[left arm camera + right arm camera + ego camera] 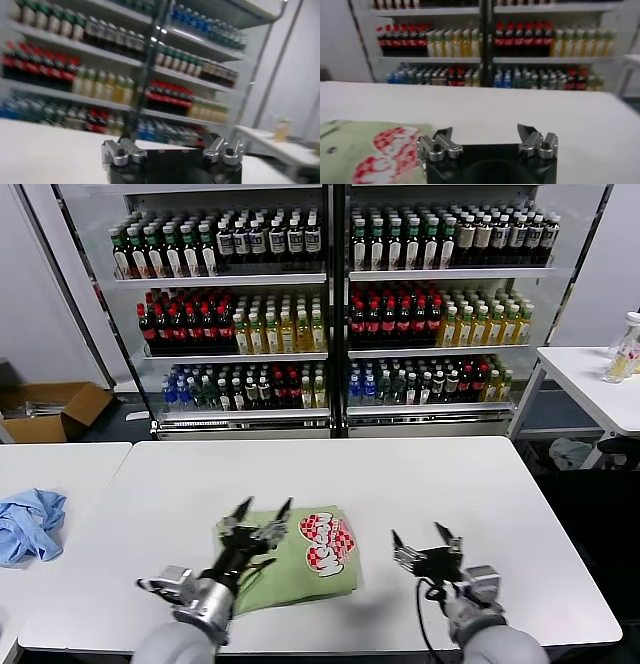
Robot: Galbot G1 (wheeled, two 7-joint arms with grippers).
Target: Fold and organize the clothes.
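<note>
My left gripper is on the side where the folded polo shirt [298,569] sits off-centre, so my right gripper should pinch the shirt's edge [355,560] by the logo and pull the shirt to the middle of the table.
The light green polo shirt [300,559] lies folded into a compact rectangle on the white table [400,484], its red-and-white checkered logo [328,544] facing up. It also shows in the right wrist view [365,150]. My left gripper [262,514] is open, raised well above the shirt's left part, holding nothing. In its own view [170,145] it faces the shelves. My right gripper [427,541] is open and empty over bare table to the right of the shirt, and it shows in its own view [487,135].
A light blue garment [28,524] lies on a second white table at the left. Drink shelves [330,304] stand behind the table. A cardboard box [50,409] sits on the floor at the left, and another table [590,379] stands at the right.
</note>
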